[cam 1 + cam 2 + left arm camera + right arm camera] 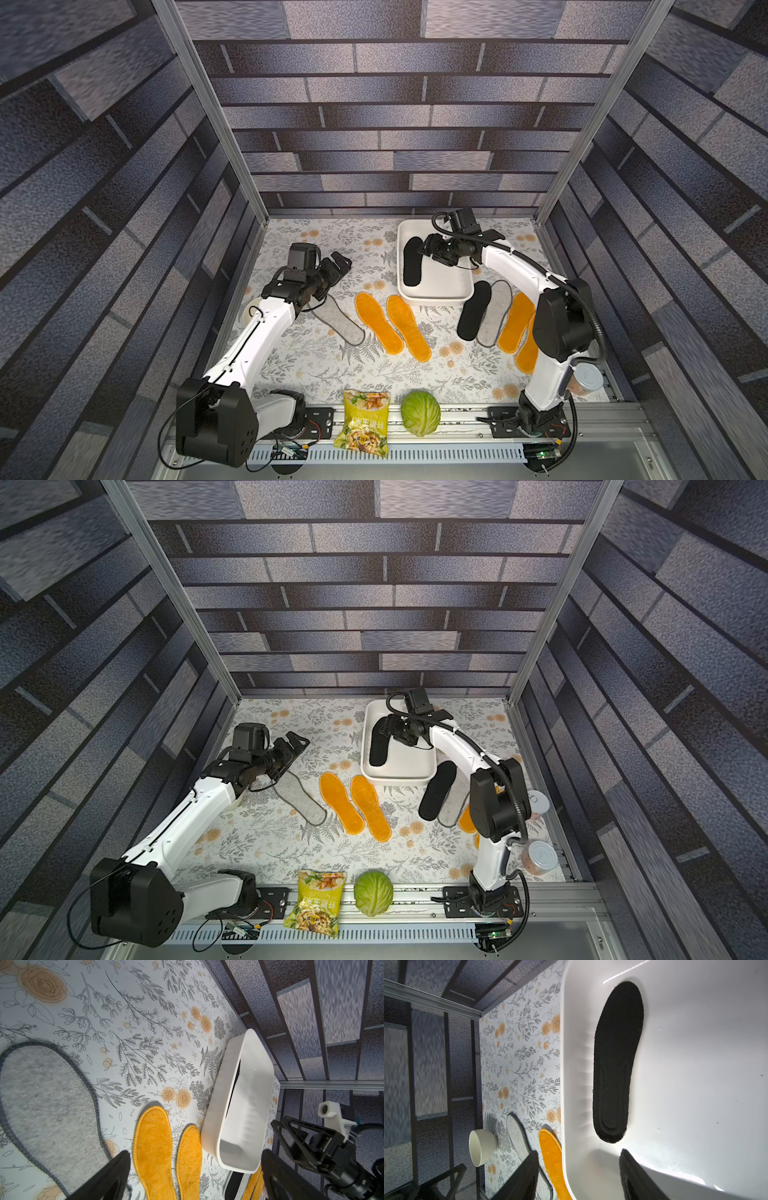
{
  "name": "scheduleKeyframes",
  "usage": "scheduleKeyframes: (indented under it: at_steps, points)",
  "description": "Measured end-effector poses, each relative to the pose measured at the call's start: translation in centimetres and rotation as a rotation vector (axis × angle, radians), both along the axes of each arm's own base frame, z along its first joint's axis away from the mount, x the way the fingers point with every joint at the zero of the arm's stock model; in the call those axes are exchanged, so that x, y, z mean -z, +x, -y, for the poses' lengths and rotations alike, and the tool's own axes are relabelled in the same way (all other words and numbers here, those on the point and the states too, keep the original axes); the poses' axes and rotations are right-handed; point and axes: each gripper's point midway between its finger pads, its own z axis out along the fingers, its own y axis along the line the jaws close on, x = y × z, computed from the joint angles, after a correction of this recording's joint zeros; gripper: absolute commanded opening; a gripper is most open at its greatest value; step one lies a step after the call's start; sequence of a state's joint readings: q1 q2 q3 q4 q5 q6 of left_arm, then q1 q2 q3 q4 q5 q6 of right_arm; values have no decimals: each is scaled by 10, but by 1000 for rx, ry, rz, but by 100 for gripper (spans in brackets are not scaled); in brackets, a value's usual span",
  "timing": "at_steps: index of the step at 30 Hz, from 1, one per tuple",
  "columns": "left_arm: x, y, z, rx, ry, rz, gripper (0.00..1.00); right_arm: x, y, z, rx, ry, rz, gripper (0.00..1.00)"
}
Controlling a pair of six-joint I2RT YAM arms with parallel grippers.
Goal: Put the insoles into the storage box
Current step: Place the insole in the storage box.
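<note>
The black insole is flat in the storage box and there is room (444, 284) next to it. My right gripper should keep going toward the other black insole (474, 311) and close there.
The white storage box (432, 296) stands at the back of the table. One black insole (412, 262) (616, 1064) lies flat on its floor along the left wall. My right gripper (426, 249) (579, 1174) hovers over the box, open, with nothing between its fingers. On the table lie a grey insole (340, 322) and two orange insoles (376, 322) (409, 328) in the middle. A black (473, 311), a grey (494, 313) and two orange insoles (515, 322) lie right of the box, partly under the right arm. My left gripper (338, 266) (195, 1176) is open and empty, above the table left of the box.
A cream bowl (481, 1147) sits at the left edge, mostly hidden under the left arm in both top views. A snack bag (365, 422) and a cabbage (420, 412) lie at the front edge. A jar (584, 380) stands by the right arm's base.
</note>
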State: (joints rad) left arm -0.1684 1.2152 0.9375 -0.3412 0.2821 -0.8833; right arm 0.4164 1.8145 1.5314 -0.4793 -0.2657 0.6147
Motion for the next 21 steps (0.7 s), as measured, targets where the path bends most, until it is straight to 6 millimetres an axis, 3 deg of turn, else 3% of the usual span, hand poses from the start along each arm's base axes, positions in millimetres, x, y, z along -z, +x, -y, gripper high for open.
scheduleKeyframes:
  at_steps: [4,8,13,18,21]
  points:
    - [4,2,8,33,-20,-9,100,-31,-29,24,39,-22,69,66]
    - [11,3,19,77,-29,-24,100,-37,-64,56,106,-74,96,67]
    - [16,0,31,116,-41,-41,100,-12,-105,90,182,-157,38,67]
    - [18,-1,36,132,-43,-45,100,32,-154,124,261,-231,-67,67]
    - [18,-1,37,134,-43,-45,100,48,-173,138,302,-255,-107,67]
